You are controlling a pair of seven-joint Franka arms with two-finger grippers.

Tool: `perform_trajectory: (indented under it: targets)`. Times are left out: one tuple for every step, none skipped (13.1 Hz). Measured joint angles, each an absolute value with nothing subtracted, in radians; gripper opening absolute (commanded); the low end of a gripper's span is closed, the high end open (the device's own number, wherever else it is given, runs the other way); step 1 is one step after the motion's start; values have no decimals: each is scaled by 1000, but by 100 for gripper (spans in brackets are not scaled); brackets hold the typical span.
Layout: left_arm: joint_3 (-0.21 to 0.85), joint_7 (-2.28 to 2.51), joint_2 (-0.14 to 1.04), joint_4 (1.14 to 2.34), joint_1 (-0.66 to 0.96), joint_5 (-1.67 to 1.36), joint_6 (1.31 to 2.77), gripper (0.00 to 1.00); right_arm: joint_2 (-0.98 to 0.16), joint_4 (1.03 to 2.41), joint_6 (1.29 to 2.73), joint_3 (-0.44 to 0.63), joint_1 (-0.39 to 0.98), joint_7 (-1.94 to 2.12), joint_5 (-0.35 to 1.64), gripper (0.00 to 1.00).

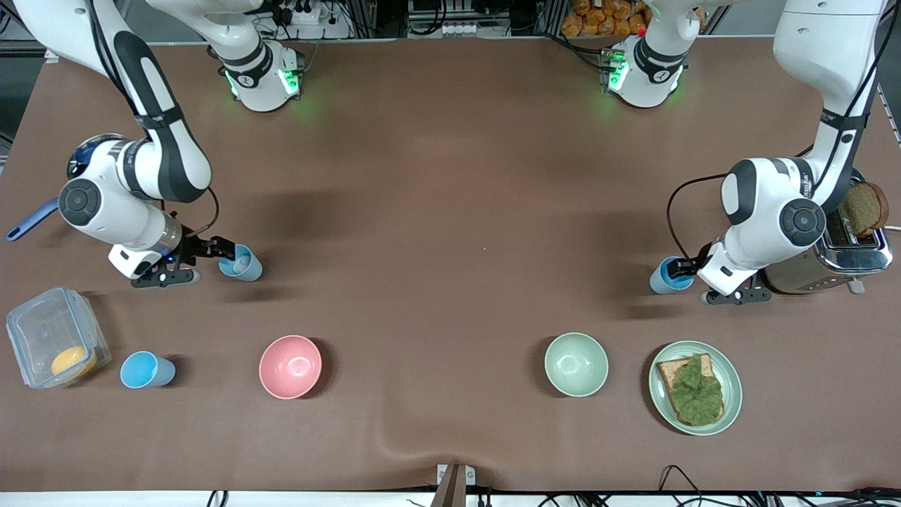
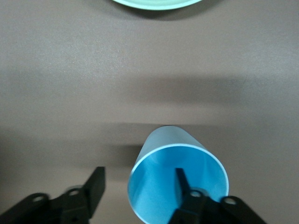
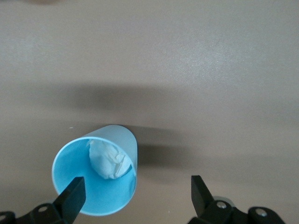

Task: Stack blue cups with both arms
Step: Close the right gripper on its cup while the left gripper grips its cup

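Observation:
The crumpled white wad [image 3: 109, 159] is well below the cup's rim. The pale blue cup [image 1: 243, 266] will take the wad along inside when I carry the cup.
A pale blue cup [image 1: 243, 266] with a crumpled white wad inside stands toward the right arm's end of the table. My right gripper [image 1: 224, 255] is open and straddles its wall, one finger [image 3: 74, 191] inside the cup [image 3: 100, 186] and the other outside. A blue cup [image 1: 665, 276] stands toward the left arm's end. My left gripper [image 1: 684, 270] is open astride its wall, one finger [image 2: 181, 179] inside the cup [image 2: 159, 186]. A third, sky-blue cup [image 1: 144, 370] stands nearer the front camera, beside a clear box.
A pink bowl [image 1: 290, 366] and a green bowl [image 1: 576, 364] sit nearer the front camera. A green plate [image 1: 732, 394] holds toast with lettuce. A toaster [image 1: 855, 250] with bread stands by the left arm. A clear box [image 1: 42, 331] holds something orange.

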State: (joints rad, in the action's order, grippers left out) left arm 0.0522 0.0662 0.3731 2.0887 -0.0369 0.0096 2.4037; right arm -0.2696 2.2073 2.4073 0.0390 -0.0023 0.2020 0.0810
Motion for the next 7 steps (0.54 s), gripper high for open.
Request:
perform_trajectory:
  targets:
    - [52,66,374,2089,-37,10,2404,46,-280,2208,2416,39,-2,202,81,100]
    - [52,66,375,2089,-37,10,2404,33,-289,2208,2423,39,-2,202,81,100]
    - [52,66,377,2089,-37,10,2404,16,-296,2208,2428,39,-2,202,82,90]
    - [53,66,380,2088,-37,10,2405,0,-302,2208,2434,39,-2,201,87,73]
    - [54,66,384,2086,-36,10,2407,0,-307,2208,2436,39,-2,201,100,45]
    - [55,66,388,2083,-36,10,2408,0,-312,2208,2437,39,-2,201,107,21]
    - [56,66,390,2082,-36,10,2409,0,-318,2207,2437,39,-2,201,111,0]
